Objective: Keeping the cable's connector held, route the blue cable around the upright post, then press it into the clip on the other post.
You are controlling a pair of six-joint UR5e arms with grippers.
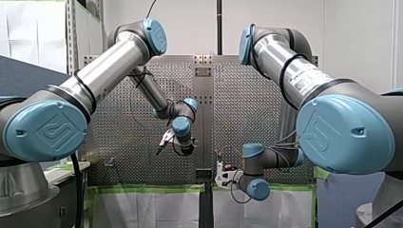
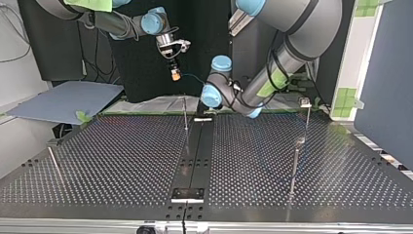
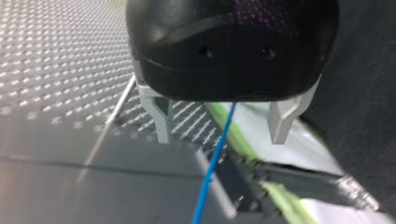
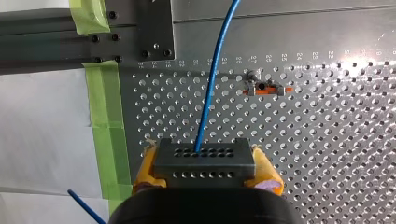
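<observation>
The blue cable (image 4: 206,94) comes up from the dark grey connector in one smooth bow (image 4: 220,42), so it will lean over in a gentle curve when the robot carries it.
My right gripper (image 4: 204,156) has its yellow pads shut on the dark grey connector (image 4: 205,169). The blue cable (image 4: 211,79) leaves the connector and runs away over the perforated plate. In the top view this right gripper (image 2: 175,74) hangs behind the table's far edge. My left gripper (image 3: 222,137) stands open. The blue cable (image 3: 215,158) passes loosely between its metal fingers (image 3: 161,122) without touching them. In the front view the left gripper (image 1: 163,142) hovers above the plate, up and left of the right gripper (image 1: 219,173). A thin upright post (image 2: 185,114) stands near the far middle.
Two taller posts with clips on top (image 2: 305,103) (image 2: 299,142) stand at the top view's right. A thin rod (image 2: 54,165) stands at its left. A small orange-tipped fixture (image 4: 268,88) sits on the plate. Green tape (image 4: 105,116) lines the table's edge.
</observation>
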